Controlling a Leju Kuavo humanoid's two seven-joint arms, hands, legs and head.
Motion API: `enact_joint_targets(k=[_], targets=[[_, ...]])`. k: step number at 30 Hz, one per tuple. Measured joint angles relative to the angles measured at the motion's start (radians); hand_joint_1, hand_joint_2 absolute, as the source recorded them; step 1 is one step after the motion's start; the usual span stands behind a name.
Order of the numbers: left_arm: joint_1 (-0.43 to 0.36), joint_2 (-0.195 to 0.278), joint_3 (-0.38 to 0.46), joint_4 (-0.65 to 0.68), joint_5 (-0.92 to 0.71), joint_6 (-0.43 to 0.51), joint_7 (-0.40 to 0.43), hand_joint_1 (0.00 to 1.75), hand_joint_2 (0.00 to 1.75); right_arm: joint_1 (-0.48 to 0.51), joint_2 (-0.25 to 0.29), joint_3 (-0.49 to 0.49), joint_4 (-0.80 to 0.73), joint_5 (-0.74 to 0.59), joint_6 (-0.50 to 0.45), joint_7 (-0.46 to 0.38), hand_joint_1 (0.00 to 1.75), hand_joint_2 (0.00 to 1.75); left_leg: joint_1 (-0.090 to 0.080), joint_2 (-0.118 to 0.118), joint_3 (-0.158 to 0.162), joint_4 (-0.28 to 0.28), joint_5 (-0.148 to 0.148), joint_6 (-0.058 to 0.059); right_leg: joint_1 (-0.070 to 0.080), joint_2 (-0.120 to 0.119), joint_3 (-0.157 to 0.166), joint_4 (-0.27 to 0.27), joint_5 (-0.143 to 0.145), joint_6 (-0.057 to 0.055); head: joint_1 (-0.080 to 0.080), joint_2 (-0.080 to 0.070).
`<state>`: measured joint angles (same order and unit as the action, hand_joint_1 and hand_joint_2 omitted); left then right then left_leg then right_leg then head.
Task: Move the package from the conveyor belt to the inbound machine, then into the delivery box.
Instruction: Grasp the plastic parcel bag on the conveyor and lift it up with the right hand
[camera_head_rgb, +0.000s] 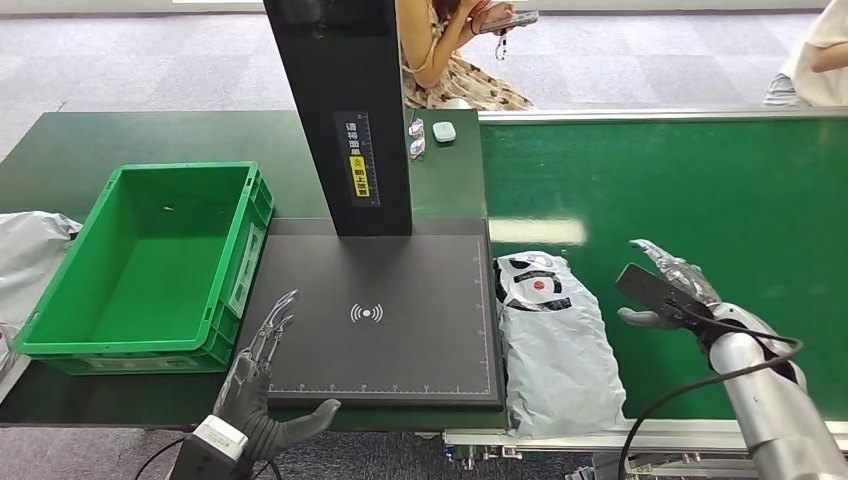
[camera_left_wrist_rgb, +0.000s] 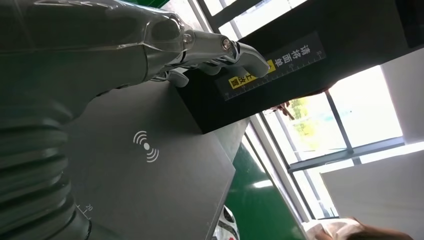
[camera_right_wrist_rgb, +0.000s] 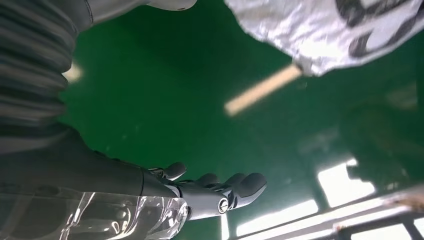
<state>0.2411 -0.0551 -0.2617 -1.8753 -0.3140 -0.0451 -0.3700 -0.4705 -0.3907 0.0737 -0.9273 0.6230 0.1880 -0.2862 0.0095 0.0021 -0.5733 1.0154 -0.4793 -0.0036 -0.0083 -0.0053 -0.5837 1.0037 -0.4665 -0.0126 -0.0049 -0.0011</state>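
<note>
The plastic (camera_head_rgb: 606, 345) along the edge of the grey package (camera_head_rgb: 560, 357) looks wrinkled and loose. The package will crease and bend around my right gripper when I lift it.
A grey plastic package (camera_head_rgb: 553, 340) with a black-and-white printed end lies on the green conveyor belt (camera_head_rgb: 700, 200), its near end hanging over the belt's front edge, right beside the black inbound machine's pad (camera_head_rgb: 380, 320). The package's printed end (camera_right_wrist_rgb: 330, 30) also appears in the right wrist view. My right hand (camera_head_rgb: 668, 285) hovers open over the belt to the right of the package, apart from it, holding nothing. My left hand (camera_head_rgb: 262, 375) is open above the pad's near left corner, fingers stretched toward the far side. The green delivery box (camera_head_rgb: 150, 265) stands empty left of the pad.
The machine's black upright column (camera_head_rgb: 340, 110) rises at the pad's far edge. A grey bag (camera_head_rgb: 25, 260) lies left of the box. Small objects (camera_head_rgb: 444, 131) sit on the table behind the pad. A person (camera_head_rgb: 455, 50) sits beyond the table; another is at far right (camera_head_rgb: 815, 55).
</note>
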Motion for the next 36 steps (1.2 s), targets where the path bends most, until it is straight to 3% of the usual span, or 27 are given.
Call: enact_joint_targets(k=[7,13,29,30,33,34,36], targets=[[-0.002,0.002,0.000,0.000,0.009,-0.001,0.004,0.00,1.75,-0.082,0.003,0.137,0.135,-0.075,0.145,0.000,0.00,1.75,0.000,-0.001,0.000,0.000,0.000,0.000,0.000,-0.001,0.000,0.000,0.000,0.000,0.000,0.000],[-0.018,0.002,0.000,0.011,0.016,-0.015,0.011,0.00,1.75,-0.079,0.001,0.210,0.165,-0.137,0.225,0.017,0.00,1.75,0.000,-0.001,0.000,0.000,0.000,0.000,0.000,-0.001,0.000,0.000,0.000,0.000,0.000,0.000],[-0.059,0.003,0.000,0.059,0.032,-0.045,0.017,0.00,1.75,-0.009,-0.008,0.337,0.150,-0.218,0.249,0.062,0.00,1.75,0.000,-0.001,0.001,0.000,0.000,0.000,0.000,-0.001,0.000,0.000,0.000,0.000,0.000,0.000],[-0.061,0.003,0.000,0.062,0.032,-0.047,0.018,0.00,1.75,-0.006,-0.010,0.343,0.147,-0.220,0.248,0.064,0.21,1.75,0.000,-0.001,0.001,0.000,0.000,0.000,0.000,-0.001,0.000,0.000,0.000,0.000,0.000,0.000],[-0.065,0.004,0.000,0.069,0.035,-0.052,0.021,0.00,1.75,0.004,-0.016,0.361,0.137,-0.220,0.236,0.070,1.52,1.75,0.000,-0.001,0.001,0.000,0.000,0.000,0.000,-0.001,0.000,0.000,0.000,0.000,0.000,0.000],[-0.067,0.004,0.000,0.071,0.036,-0.053,0.021,0.00,1.75,0.009,-0.017,0.366,0.133,-0.220,0.229,0.074,1.75,1.75,0.000,-0.001,0.001,0.000,0.000,0.000,0.000,-0.001,0.000,0.000,0.000,0.000,0.000,0.000],[-0.070,0.004,0.000,0.074,0.040,-0.056,0.021,0.00,1.75,0.019,-0.019,0.375,0.123,-0.218,0.209,0.085,1.75,1.75,0.000,-0.001,0.002,0.000,0.000,0.000,0.000,-0.001,0.001,0.000,0.000,0.000,0.000,0.000]])
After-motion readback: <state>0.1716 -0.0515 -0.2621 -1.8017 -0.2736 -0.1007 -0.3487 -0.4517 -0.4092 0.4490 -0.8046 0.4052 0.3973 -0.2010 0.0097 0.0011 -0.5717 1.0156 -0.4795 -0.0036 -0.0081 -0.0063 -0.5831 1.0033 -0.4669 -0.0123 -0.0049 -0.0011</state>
